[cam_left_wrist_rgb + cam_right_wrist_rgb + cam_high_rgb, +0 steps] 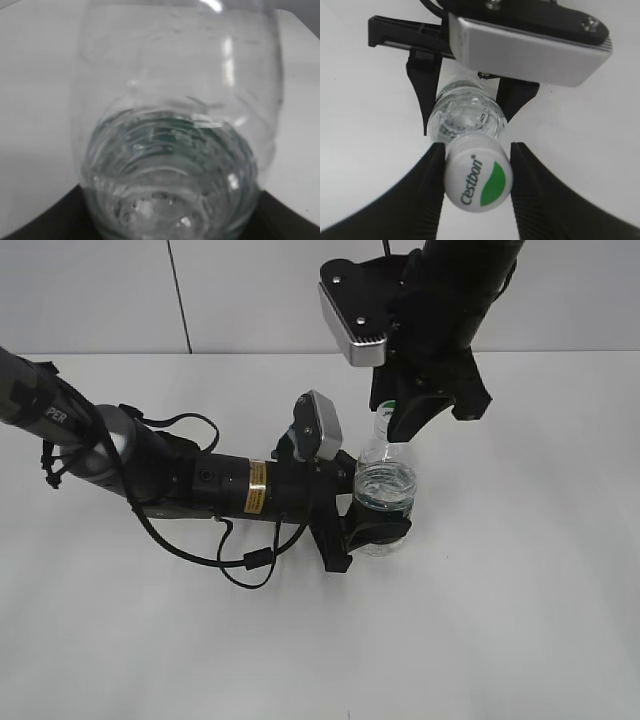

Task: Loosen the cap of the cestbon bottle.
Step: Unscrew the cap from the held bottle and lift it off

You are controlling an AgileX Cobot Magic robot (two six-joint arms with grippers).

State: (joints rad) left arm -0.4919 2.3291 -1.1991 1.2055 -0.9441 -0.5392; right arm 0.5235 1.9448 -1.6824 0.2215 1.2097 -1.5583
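Observation:
The cap is still on the bottle's neck (384, 421) while my right gripper is turned far round, so next I open, swing back and grip the cap (478, 172) again.
The cestbon bottle (385, 485) stands upright on the white table; it is clear, partly filled with water, and fills the left wrist view (175, 125). My left gripper (375, 530) is shut on the bottle's lower body from the left, and its dark jaws show at the bottom corners of the left wrist view (170, 235). The white cap (478, 180) with a green patch and "Cestbon" lettering sits on the neck. My right gripper (477, 150) comes down from above with a finger against each side of the cap. In the exterior view the right gripper (400, 415) largely hides the cap (386, 408).
The left arm (200, 480) lies low across the table from the left, with loose black cables (250, 565) beside it. The right arm (450, 300) hangs down from the top. A grey wall (100, 290) runs behind the table.

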